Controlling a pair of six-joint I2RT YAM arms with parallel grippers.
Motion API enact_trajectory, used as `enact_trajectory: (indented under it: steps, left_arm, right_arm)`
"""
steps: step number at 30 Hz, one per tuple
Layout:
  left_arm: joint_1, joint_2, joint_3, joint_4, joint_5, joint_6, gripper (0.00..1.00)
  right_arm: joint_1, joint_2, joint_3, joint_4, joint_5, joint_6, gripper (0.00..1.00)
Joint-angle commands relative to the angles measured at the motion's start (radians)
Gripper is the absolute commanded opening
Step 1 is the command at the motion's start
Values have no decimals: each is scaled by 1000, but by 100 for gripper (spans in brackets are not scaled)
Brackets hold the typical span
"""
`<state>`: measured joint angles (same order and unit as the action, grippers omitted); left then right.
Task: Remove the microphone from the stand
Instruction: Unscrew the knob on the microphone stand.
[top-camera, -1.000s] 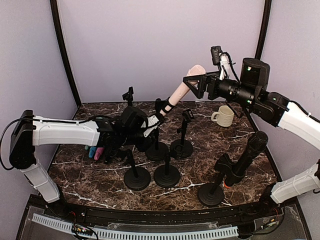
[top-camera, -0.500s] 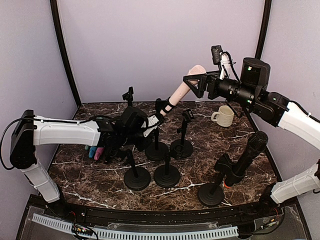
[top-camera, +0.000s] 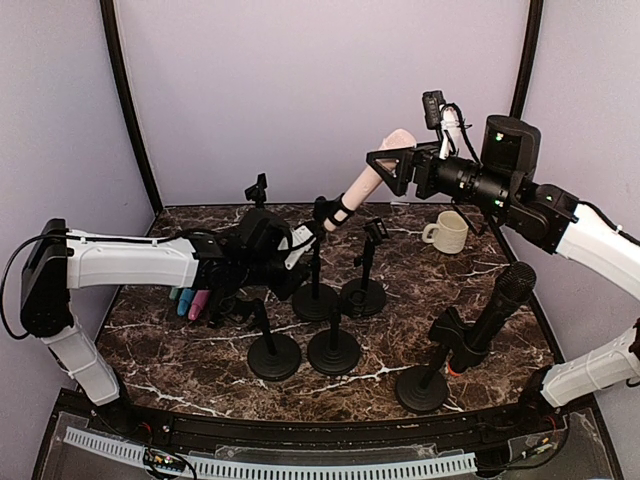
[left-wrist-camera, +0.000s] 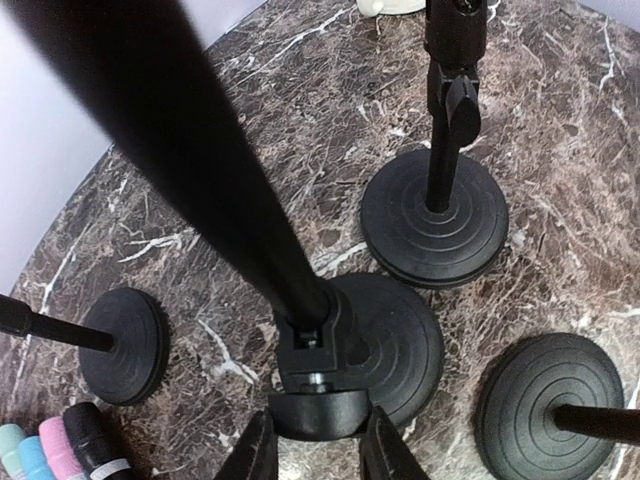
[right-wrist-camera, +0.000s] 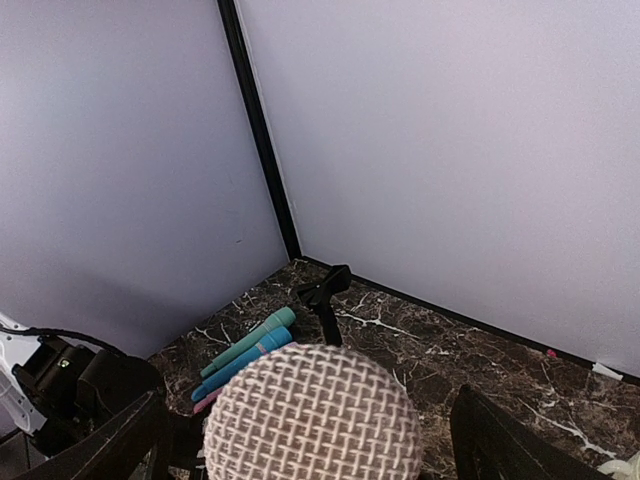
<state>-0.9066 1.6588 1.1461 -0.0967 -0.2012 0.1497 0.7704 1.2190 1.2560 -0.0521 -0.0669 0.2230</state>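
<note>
The stand's black rounded knob is lying wide across my left gripper's fingers, so my left gripper should open, move back, turn and pinch the knob's thin sides.
A cream-pink microphone leans up and to the right in the clip of a black stand at mid-table. My left gripper is at that stand's pole. In the left wrist view its two fingers press on either side of a black rounded part of the stand, above the round base. My right gripper is up at the microphone's top end. Its jaws stand wide open on either side of the mesh head, with a gap on each side.
A black microphone sits in a stand at the front right. Three empty stands crowd the middle, and another is at the back. Teal, blue and pink microphones lie at the left. A cream mug stands at the back right.
My left gripper's fingers have closed in on the stand and shifted slightly. The right arm has not moved, but the cream-pink microphone has shifted slightly to the right.
</note>
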Motion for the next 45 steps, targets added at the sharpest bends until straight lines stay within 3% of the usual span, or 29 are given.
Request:
enact_trajectory:
  steps: [1, 22, 24, 26, 29, 32, 38, 45]
  left_arm:
    - [33, -18, -3, 9, 181, -103, 13]
    - [223, -47, -60, 142, 694, -398, 10]
    - [229, -59, -69, 170, 703, -402, 13]
    - [229, -68, -64, 175, 712, -381, 22]
    - [229, -82, -41, 151, 701, -320, 45]
    - [228, -113, -47, 147, 655, -277, 58]
    - [208, -131, -26, 92, 566, -181, 64]
    - [97, -99, 5, -16, 305, -71, 67]
  right_arm:
    - [4, -5, 0, 36, -12, 3, 98]
    - [4, 6, 2, 34, -40, 6, 95]
    - [4, 3, 0, 33, -38, 5, 95]
    - [4, 0, 0, 32, -39, 6, 95]
    - [4, -4, -1, 31, -37, 4, 95]
    - [4, -8, -6, 34, -32, 4, 95]
    - [4, -14, -10, 40, -20, 8, 96]
    - [4, -19, -9, 39, -11, 9, 97]
